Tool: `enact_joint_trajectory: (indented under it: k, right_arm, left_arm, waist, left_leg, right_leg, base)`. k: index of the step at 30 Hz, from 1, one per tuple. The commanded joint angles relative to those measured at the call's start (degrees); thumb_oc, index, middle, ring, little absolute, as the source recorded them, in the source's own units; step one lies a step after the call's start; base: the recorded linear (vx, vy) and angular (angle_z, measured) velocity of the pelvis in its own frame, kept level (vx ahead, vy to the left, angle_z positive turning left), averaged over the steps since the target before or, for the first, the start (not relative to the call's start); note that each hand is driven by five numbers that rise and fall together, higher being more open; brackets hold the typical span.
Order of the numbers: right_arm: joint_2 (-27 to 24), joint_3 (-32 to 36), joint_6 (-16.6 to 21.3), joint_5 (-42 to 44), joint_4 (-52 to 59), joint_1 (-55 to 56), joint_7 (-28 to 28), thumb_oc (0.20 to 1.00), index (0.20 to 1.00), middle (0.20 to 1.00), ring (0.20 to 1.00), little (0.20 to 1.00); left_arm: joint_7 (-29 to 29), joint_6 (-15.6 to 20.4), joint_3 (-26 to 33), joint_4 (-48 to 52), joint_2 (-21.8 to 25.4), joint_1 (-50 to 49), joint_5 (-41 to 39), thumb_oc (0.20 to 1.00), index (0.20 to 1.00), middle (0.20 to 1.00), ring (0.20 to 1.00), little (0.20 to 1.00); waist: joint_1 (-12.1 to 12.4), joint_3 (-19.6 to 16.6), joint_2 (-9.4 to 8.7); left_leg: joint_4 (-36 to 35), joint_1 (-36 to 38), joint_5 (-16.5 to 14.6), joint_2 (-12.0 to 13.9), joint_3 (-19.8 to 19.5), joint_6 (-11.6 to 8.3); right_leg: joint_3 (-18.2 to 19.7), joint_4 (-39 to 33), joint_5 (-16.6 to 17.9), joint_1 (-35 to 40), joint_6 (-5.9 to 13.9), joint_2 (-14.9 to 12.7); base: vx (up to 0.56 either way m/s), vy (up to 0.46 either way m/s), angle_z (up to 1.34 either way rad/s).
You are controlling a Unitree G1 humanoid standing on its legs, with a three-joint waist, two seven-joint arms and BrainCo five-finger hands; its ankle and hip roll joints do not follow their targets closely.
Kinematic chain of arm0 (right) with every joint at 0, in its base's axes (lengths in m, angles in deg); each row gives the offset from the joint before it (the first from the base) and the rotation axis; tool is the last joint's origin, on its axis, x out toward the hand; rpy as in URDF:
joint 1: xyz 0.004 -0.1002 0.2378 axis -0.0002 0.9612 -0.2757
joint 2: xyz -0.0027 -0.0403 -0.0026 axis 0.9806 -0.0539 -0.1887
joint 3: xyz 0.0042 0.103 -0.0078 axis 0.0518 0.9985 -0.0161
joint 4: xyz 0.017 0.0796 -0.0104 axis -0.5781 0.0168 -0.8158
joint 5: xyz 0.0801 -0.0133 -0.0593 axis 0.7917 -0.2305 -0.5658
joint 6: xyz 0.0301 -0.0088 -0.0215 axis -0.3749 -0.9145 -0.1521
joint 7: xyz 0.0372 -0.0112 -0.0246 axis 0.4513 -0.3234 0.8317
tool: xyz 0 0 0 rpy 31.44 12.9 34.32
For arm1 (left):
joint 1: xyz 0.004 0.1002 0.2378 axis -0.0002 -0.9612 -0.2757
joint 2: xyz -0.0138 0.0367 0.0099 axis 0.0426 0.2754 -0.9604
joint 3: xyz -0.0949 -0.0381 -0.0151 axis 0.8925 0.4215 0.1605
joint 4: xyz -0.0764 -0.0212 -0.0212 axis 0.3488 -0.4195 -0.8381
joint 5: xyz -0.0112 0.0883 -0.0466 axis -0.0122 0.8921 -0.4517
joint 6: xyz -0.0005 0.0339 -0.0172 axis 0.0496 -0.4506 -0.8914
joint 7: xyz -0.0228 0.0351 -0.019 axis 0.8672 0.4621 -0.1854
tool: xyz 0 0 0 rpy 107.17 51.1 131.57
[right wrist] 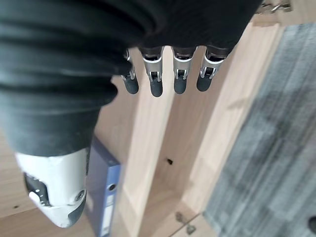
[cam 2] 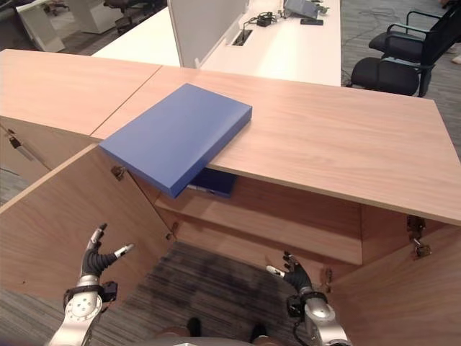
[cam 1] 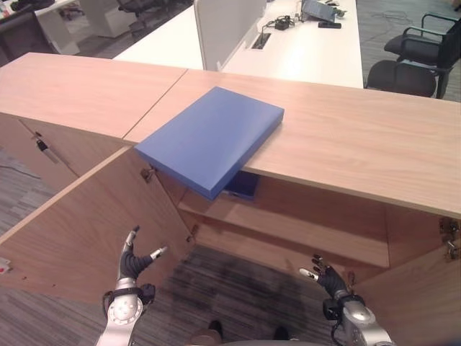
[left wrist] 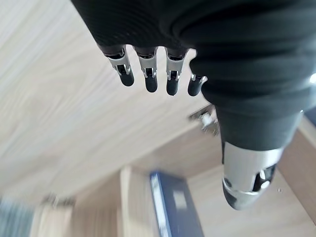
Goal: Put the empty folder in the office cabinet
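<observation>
I expect to find a white label hidden on the bottom side of the blue folder (cam 1: 212, 141) when I lift it, since it shows a plain top side (cam 1: 209, 130).
A flat blue folder (cam 1: 210, 137) lies on the wooden top of the office cabinet (cam 1: 346, 137), its near corner jutting out over the front edge. Below it the cabinet stands with both doors swung wide. Another blue folder lies flat on the inner shelf (cam 1: 288, 229); it also shows in the wrist views (left wrist: 173, 207) (right wrist: 103, 197). My left hand (cam 1: 133, 261) hangs low in front of the left door, open and holding nothing. My right hand (cam 1: 328, 280) is low by the right door, also open and holding nothing. Both are well below the folder.
The left door (cam 1: 79, 223) and the right door (cam 1: 421, 295) stick out toward me on either side of the opening. Behind the cabinet are a white desk (cam 1: 302, 50) with a divider panel (cam 1: 223, 29), and black chairs (cam 1: 414, 58) at the far right.
</observation>
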Motion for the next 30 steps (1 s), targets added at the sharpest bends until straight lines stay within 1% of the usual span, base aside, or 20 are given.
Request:
enact_joint_trajectory:
  k: [1, 2, 4, 5, 6, 7, 8, 14, 15, 16, 20, 23, 27, 29, 30]
  right_arm:
    - [1.1, -0.1, 3.4, 3.3, 3.9, -1.0, -0.8, 1.000, 1.000, 1.000, 1.000, 1.000]
    - [1.2, -0.3, 3.6, 3.7, 3.7, -1.0, -0.8, 1.000, 1.000, 1.000, 1.000, 1.000]
    - [1.2, -0.5, 3.7, 4.0, 3.4, -1.0, -0.9, 1.000, 1.000, 1.000, 1.000, 1.000]
    - [1.2, -1.0, 3.7, 4.7, 3.2, -1.0, -0.8, 1.000, 1.000, 1.000, 1.000, 1.000]
    - [1.1, -1.1, 3.6, 4.8, 3.2, -0.9, -0.7, 1.000, 1.000, 1.000, 1.000, 1.000]
    - [1.0, -1.1, 3.7, 5.0, 3.4, -0.8, -0.4, 1.000, 1.000, 1.000, 1.000, 1.000]
    - [1.0, -1.1, 3.7, 5.0, 3.4, -0.8, -0.4, 1.000, 1.000, 1.000, 1.000, 1.000]
    - [0.6, -1.7, 4.3, 6.0, 3.8, -0.4, 1.0, 1.000, 1.000, 1.000, 1.000, 1.000]
    - [0.2, -2.0, 4.5, 5.7, 4.4, -0.1, 1.5, 1.000, 1.000, 1.000, 1.000, 1.000]
    - [0.2, -2.0, 4.5, 5.7, 4.4, 0.0, 1.5, 1.000, 1.000, 1.000, 1.000, 1.000]
    - [-0.2, -2.1, 4.9, 6.3, 5.1, 0.4, 1.8, 1.000, 1.000, 1.000, 1.000, 1.000]
    - [-0.2, -2.2, 5.2, 6.6, 5.3, 0.6, 1.9, 1.000, 1.000, 1.000, 1.000, 1.000]
    - [-0.6, -2.2, 5.6, 6.6, 5.9, 1.0, 2.0, 1.000, 1.000, 1.000, 1.000, 1.000]
    - [-0.6, -2.5, 5.8, 6.9, 6.0, 1.3, 2.1, 1.000, 1.000, 1.000, 1.000, 1.000]
    - [-0.6, -2.4, 5.8, 6.9, 6.0, 1.3, 2.1, 1.000, 1.000, 1.000, 1.000, 1.000]
  left_arm:
    - [6.8, 2.8, 2.3, 3.5, 6.1, 1.4, 8.2, 1.000, 1.000, 1.000, 1.000, 1.000]
    - [8.7, 2.3, 2.9, 4.4, 6.8, 1.4, 10.7, 1.000, 1.000, 1.000, 1.000, 1.000]
    - [10.1, 1.8, 3.3, 5.2, 7.3, 1.4, 12.5, 1.000, 1.000, 1.000, 1.000, 1.000]
    - [13.0, 0.4, 4.5, 7.9, 9.5, 1.5, 18.5, 1.000, 1.000, 1.000, 1.000, 1.000]
    - [13.6, 0.1, 4.7, 8.8, 10.7, 1.7, 20.8, 1.000, 1.000, 1.000, 1.000, 1.000]
    - [13.9, -0.4, 4.9, 9.9, 11.9, 1.9, 23.0, 1.000, 1.000, 1.000, 1.000, 1.000]
    - [13.9, -0.5, 5.0, 10.0, 11.8, 1.9, 23.2, 1.000, 1.000, 1.000, 1.000, 1.000]
    - [14.9, -1.3, 5.0, 14.7, 19.5, 4.6, 32.9, 1.000, 1.000, 1.000, 1.000, 1.000]
    - [14.9, -1.5, 4.9, 16.0, 21.7, 5.3, 35.4, 1.000, 1.000, 1.000, 1.000, 1.000]
    - [14.9, -1.5, 4.8, 16.0, 21.7, 5.4, 35.5, 1.000, 1.000, 1.000, 1.000, 1.000]
    - [15.2, -1.7, 4.4, 17.8, 25.3, 7.2, 38.2, 1.000, 1.000, 1.000, 1.000, 1.000]
    - [15.4, -2.0, 3.6, 18.2, 27.1, 8.5, 39.5, 1.000, 1.000, 1.000, 1.000, 1.000]
    - [14.6, -1.5, 1.0, 18.6, 29.2, 10.8, 41.2, 1.000, 1.000, 1.000, 1.000, 1.000]
    - [14.1, -1.0, -1.0, 19.2, 30.5, 12.4, 42.1, 1.000, 1.000, 1.000, 1.000, 1.000]
    - [14.1, -1.0, -1.2, 19.1, 30.5, 12.6, 42.1, 1.000, 1.000, 1.000, 1.000, 1.000]
  waist:
    - [0.4, 0.0, -3.51]
    - [0.5, 0.0, -3.48]
    - [0.6, -0.1, -3.46]
    - [0.5, -0.2, -3.32]
    - [0.5, -0.3, -3.24]
    - [0.4, -0.3, -3.17]
    - [0.4, -0.3, -3.22]
    - [-0.4, -0.6, -2.42]
    - [-0.7, -0.7, -2.14]
    - [-0.7, -0.7, -2.17]
    - [-1.4, -1.0, -1.51]
    - [-2.0, -1.2, -1.13]
    - [-2.7, -1.4, -0.64]
    - [-3.5, -1.6, -0.39]
    - [-3.4, -1.6, -0.39]
  left_leg:
    - [3.5, -2.6, -0.2, 3.3, -1.2, -4.17]
    - [3.5, -2.5, -0.2, 3.3, -1.2, -4.25]
    - [3.5, -2.5, -0.2, 3.3, -1.3, -4.31]
    - [3.3, -2.4, -0.1, 3.5, -1.3, -4.47]
    - [3.2, -2.4, -0.1, 3.6, -1.3, -4.52]
    - [3.3, -2.4, 0.0, 3.7, -1.3, -4.60]
    - [3.3, -2.4, -0.1, 3.7, -1.3, -4.61]
    - [3.2, -2.1, 0.0, 4.1, -1.0, -4.96]
    - [3.3, -2.1, 0.0, 4.1, -0.9, -5.05]
    - [3.3, -2.1, 0.0, 4.2, -0.9, -5.06]
    - [3.5, -1.9, 0.0, 4.3, -0.6, -5.23]
    - [3.6, -1.6, -0.1, 4.4, -0.2, -5.34]
    - [3.5, -1.2, -0.3, 4.4, 0.3, -5.40]
    - [3.5, -0.8, -0.5, 4.4, 0.7, -5.43]
    - [3.5, -0.8, -0.5, 4.4, 0.7, -5.43]
  right_leg:
    - [2.0, 1.9, -6.0, 3.0, 3.62, -2.8]
    - [1.9, 1.9, -6.0, 3.1, 3.62, -2.8]
    - [1.8, 1.9, -6.1, 3.1, 3.62, -2.7]
    - [1.8, 1.9, -6.2, 2.9, 3.62, -2.5]
    - [1.9, 1.9, -6.2, 3.0, 3.63, -2.4]
    - [1.9, 1.8, -6.2, 3.0, 3.63, -2.4]
    - [1.9, 1.8, -6.2, 3.0, 3.63, -2.4]
    - [2.4, 2.1, -6.4, 2.8, 3.79, -2.1]
    - [2.5, 2.1, -6.5, 2.8, 3.83, -2.0]
    - [2.5, 2.1, -6.5, 2.8, 3.82, -2.0]
    - [2.8, 2.2, -6.7, 2.8, 3.76, -1.9]
    - [3.1, 2.2, -6.8, 2.9, 3.80, -1.9]
    - [3.6, 2.2, -6.7, 3.0, 3.97, -2.1]
    - [3.9, 2.1, -6.6, 3.1, 4.01, -2.2]
    - [3.9, 2.1, -6.6, 3.1, 4.01, -2.2]
  base:
    - [0.00, 0.000, 0.00]
    - [0.00, 0.000, 0.00]
    - [0.00, -0.018, 0.01]
    - [0.01, -0.047, 0.03]
    - [0.01, -0.049, 0.02]
    - [0.00, 0.000, 0.00]
    - [0.00, 0.000, 0.00]
    - [0.01, -0.013, -0.04]
    - [0.01, -0.015, -0.04]
    - [0.01, -0.011, -0.04]
    - [0.01, -0.001, -0.06]
    - [0.01, 0.001, -0.06]
    - [0.01, 0.017, -0.04]
    - [0.01, 0.022, -0.12]
    - [0.01, 0.017, -0.19]
